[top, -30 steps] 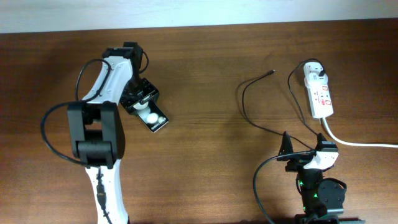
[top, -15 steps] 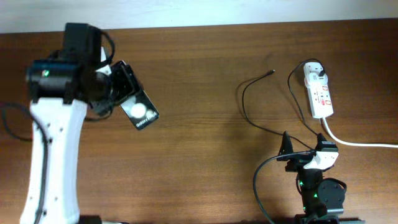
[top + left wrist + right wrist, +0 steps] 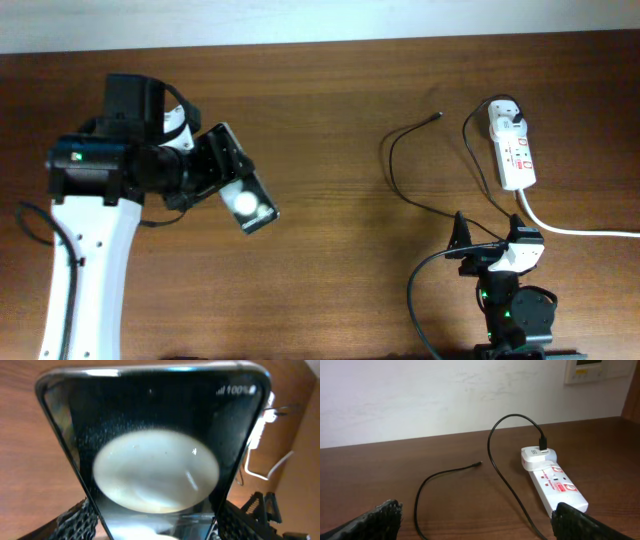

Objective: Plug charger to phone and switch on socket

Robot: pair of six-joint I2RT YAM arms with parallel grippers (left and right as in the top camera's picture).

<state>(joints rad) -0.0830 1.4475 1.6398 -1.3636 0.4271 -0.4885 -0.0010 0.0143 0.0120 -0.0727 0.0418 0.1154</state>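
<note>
Next, I bring the phone to my right gripper for a new grip before plugging, since my left gripper holds the phone's long sides (image 3: 102,522) near its lower end.
My left gripper (image 3: 205,170) is shut on the phone (image 3: 245,200), a glossy black slab with a white round spot, and holds it above the left part of the table. The phone fills the left wrist view (image 3: 155,440) between my two fingers. The charger, a thin black cable (image 3: 395,180), loops on the table with its plug tip (image 3: 438,115) free and its other end on the white adapter (image 3: 505,120) in the socket (image 3: 515,155). It also shows in the right wrist view (image 3: 445,477), near the socket (image 3: 557,487). My right gripper (image 3: 475,525) is open and empty near the front edge.
The socket's thick white cord (image 3: 575,228) runs off to the right edge. The wall stands behind the table's far edge (image 3: 420,442). Thick black robot cables (image 3: 430,290) hang by the right arm's base.
My left arm has lifted the phone off the table and swung it to the right and toward the front. The right arm, charger and socket have not moved.
</note>
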